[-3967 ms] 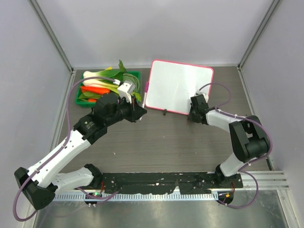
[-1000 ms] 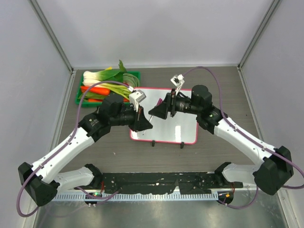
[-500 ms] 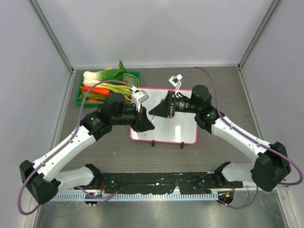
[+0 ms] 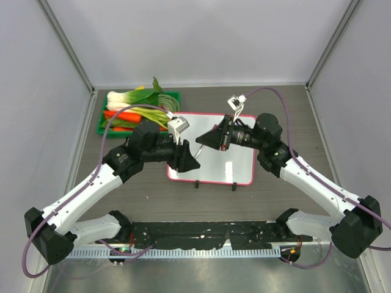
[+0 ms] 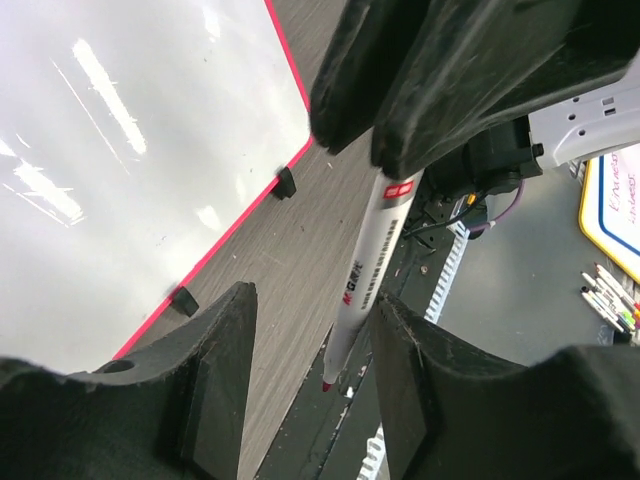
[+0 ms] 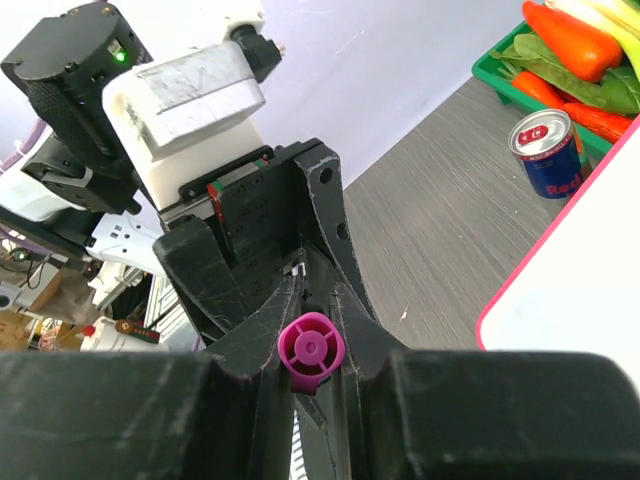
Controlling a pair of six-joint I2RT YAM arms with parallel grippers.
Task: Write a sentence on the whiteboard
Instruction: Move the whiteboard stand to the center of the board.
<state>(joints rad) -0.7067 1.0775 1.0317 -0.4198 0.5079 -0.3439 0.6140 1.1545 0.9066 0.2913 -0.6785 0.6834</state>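
Observation:
With my right gripper too near the marker's pink end cap, my left gripper should steady the marker while my right gripper takes the marker's body nearer its tip.
The whiteboard lies flat mid-table, white with a thin pink-red frame and small black feet. The sentence is out of view; the board's face shows only glare. Just above the board's left part, a white marker with a pink end cap and a red tip spans between the two grippers. My right gripper is shut on the marker's cap end. My left gripper stands open around the marker's tip end, with a gap on the left side.
A green tray of carrots and leafy vegetables sits at the back left, with a blue-and-red can beside it. A black rail runs along the near edge. Grey walls close in the table.
The right gripper has closed on the marker's cap end. The left gripper, shut on the marker before, has opened. The right arm has risen and moved toward the middle, over the board.

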